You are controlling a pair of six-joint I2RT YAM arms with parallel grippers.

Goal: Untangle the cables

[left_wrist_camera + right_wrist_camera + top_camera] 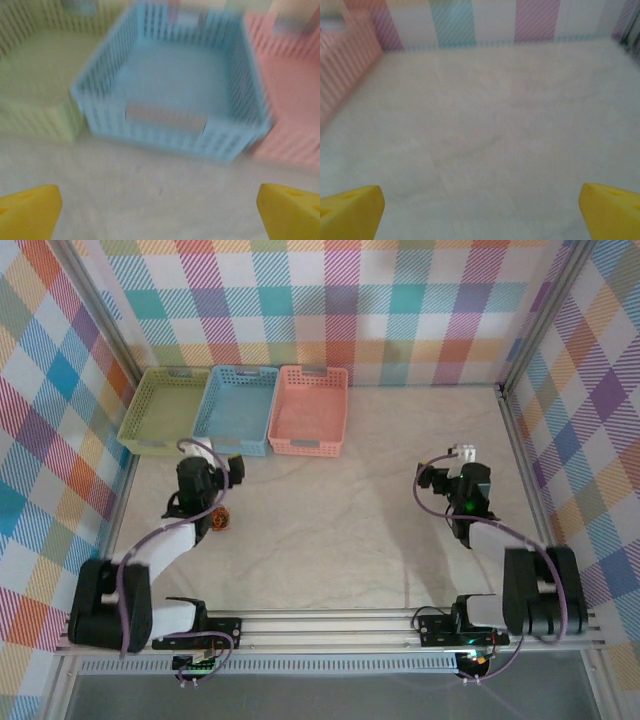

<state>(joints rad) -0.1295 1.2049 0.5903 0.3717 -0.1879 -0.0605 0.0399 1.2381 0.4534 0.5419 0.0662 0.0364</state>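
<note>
The green basket (158, 418) sits at a slant near the side bar. Next, my left gripper takes hold of the baskets' adjoining green and blue rims (203, 403) and pulls the row inward first.
A small orange and dark bundle, the cables (222, 521), lies on the table against the left arm's forearm; its strands are too small to tell apart. My left gripper (215, 462) is farther back than the bundle and faces the baskets. In the left wrist view my left gripper (160, 212) is open, its yellow fingertips (30, 210) far apart over bare table. My right gripper (462, 454) is on the right side of the table. In the right wrist view my right gripper (480, 212) is open too, with nothing between its yellow fingertips (610, 210).
Three baskets stand in a row at the back left: green (165, 410), blue (237, 408) and pink (310, 408). The blue basket (170, 75) is close in front of the left gripper. Plaid walls enclose the cream table (340, 530).
</note>
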